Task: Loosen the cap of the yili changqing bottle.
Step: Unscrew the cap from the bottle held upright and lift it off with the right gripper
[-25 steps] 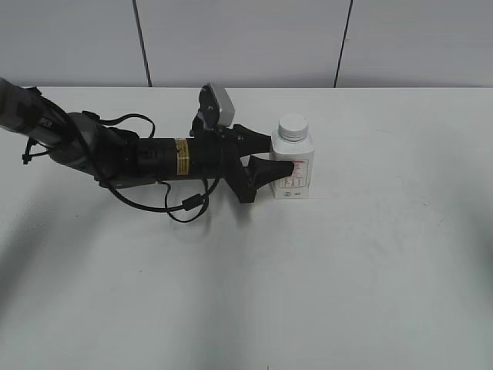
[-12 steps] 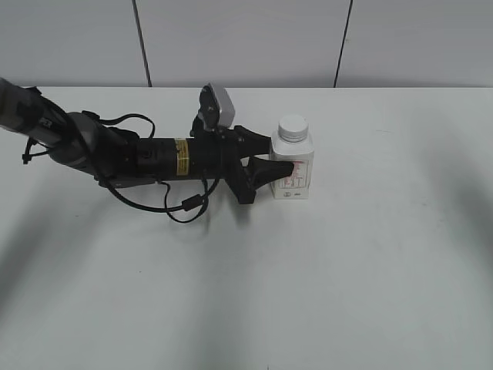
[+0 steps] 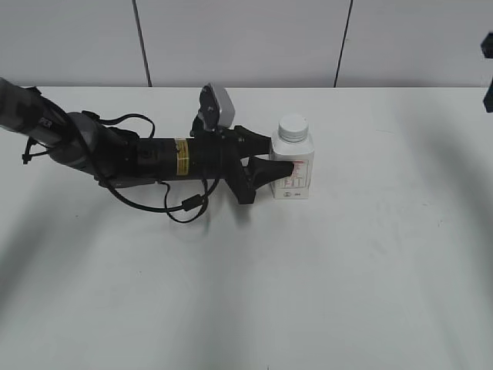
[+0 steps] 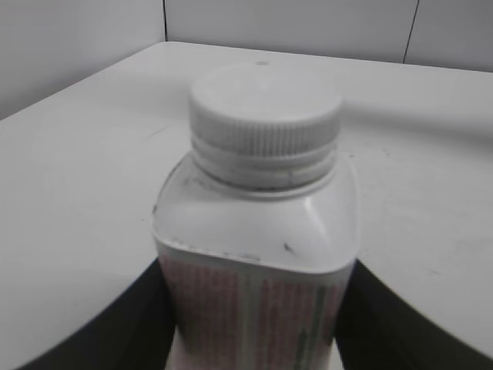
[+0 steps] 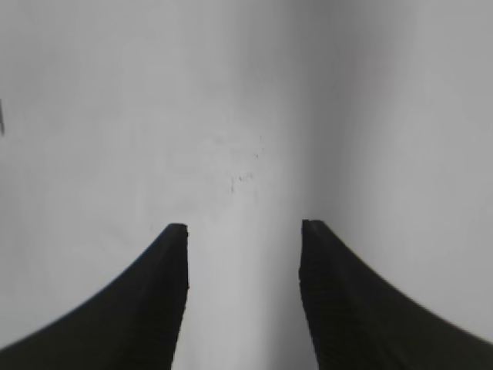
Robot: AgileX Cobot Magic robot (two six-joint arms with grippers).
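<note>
I see a seam (image 3: 293,139) around the bottle's neck under the white cap (image 3: 293,125), so the cap will come off in one piece when I lift it and leave the bottle's opening open.
The yili changqing bottle (image 3: 293,168) stands upright on the white table, white with a red and dark printed label. Its ribbed white cap (image 3: 293,126) sits on the neck. My left gripper (image 3: 279,158) reaches in from the left and is shut on the bottle's body, below the shoulders. In the left wrist view the bottle (image 4: 258,262) fills the frame between the two black fingers, with the cap (image 4: 266,116) on top. My right gripper (image 5: 243,227) is open and empty above bare table; only a dark part of that arm (image 3: 488,69) shows at the exterior view's right edge.
The left arm (image 3: 131,154) with its cables lies low across the table's left half. A grey panelled wall (image 3: 246,38) runs behind the table's far edge.
A dark part of the right arm has come into the exterior view at the upper right edge. The left gripper and the bottle have not moved.
</note>
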